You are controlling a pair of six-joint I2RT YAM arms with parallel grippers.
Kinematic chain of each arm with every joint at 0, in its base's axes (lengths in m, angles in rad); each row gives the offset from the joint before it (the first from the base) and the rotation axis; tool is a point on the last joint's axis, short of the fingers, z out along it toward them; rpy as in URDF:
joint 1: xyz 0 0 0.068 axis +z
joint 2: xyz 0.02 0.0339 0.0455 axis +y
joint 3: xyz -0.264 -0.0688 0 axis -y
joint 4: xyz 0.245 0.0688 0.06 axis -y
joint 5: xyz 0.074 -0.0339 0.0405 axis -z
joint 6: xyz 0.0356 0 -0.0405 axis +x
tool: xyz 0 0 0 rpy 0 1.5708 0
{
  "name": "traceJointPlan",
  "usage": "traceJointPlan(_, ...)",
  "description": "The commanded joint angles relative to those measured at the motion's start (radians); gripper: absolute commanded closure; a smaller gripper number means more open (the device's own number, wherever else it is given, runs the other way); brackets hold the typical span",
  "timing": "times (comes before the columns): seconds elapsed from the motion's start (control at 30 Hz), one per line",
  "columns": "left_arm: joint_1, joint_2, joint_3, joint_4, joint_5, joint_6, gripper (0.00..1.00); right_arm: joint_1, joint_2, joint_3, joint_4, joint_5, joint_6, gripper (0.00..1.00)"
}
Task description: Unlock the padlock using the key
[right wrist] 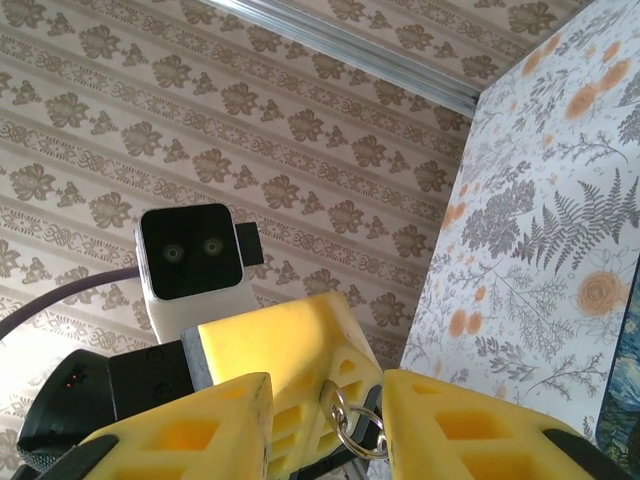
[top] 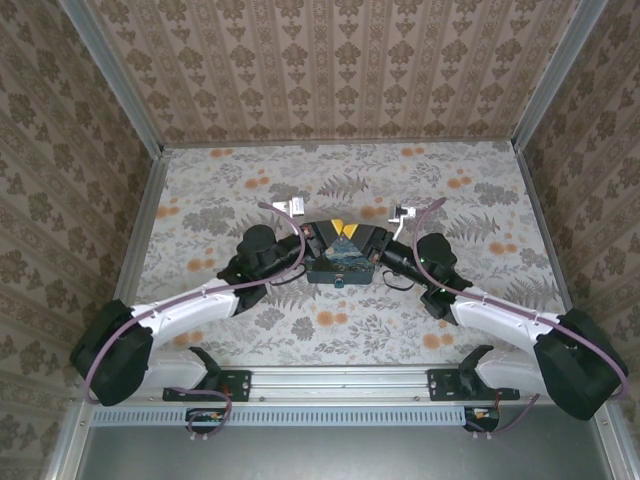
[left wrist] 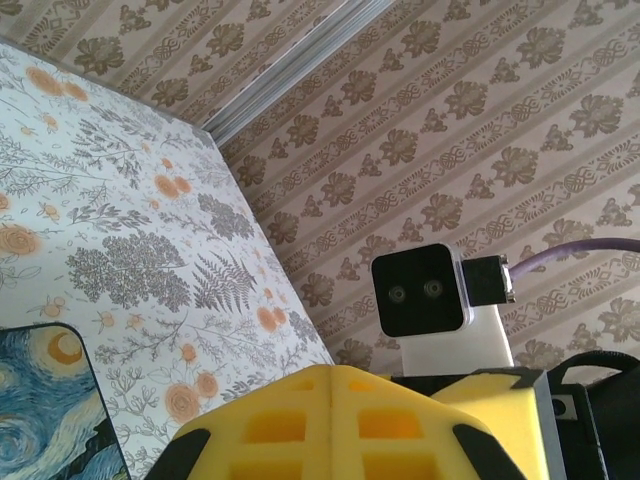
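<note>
Only the key ring juts from my left gripper's closed fingers, so my right gripper should hold the ring while my left gripper opens and regrasps the key.
My left gripper is above the blue swirl-painted tin at mid-table, its yellow fingers pressed together. In the right wrist view a metal key ring of two linked loops hangs out of the seam of those left fingers. My right gripper faces them, one jaw on each side of the ring with a gap between, and the ring's lower loop is close against the right-hand jaw. The key's blade and the padlock are hidden.
The tin's corner shows at lower left in the left wrist view. A small bluish nub sits at the tin's near edge. Patterned walls close in three sides of the floral tabletop. Each wrist camera sees the other's camera.
</note>
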Motion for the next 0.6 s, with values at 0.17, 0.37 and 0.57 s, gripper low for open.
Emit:
traceJointPlan(0.17, -0.015, 0.019, -0.025, 0.099, -0.065, -0.050, 1.00, 0.030, 0.036, 0.002, 0.090, 0.008, 0.016, 0.70)
traceJointPlan(0.37, -0.022, 0.036, -0.029, 0.128, -0.079, -0.069, 1.00, 0.036, 0.056, 0.005, 0.113, 0.008, 0.024, 0.74)
traceJointPlan(0.57, -0.034, 0.057, -0.025, 0.137, -0.078, -0.076, 1.00, 0.038, 0.068, 0.012, 0.120, 0.011, 0.025, 0.92)
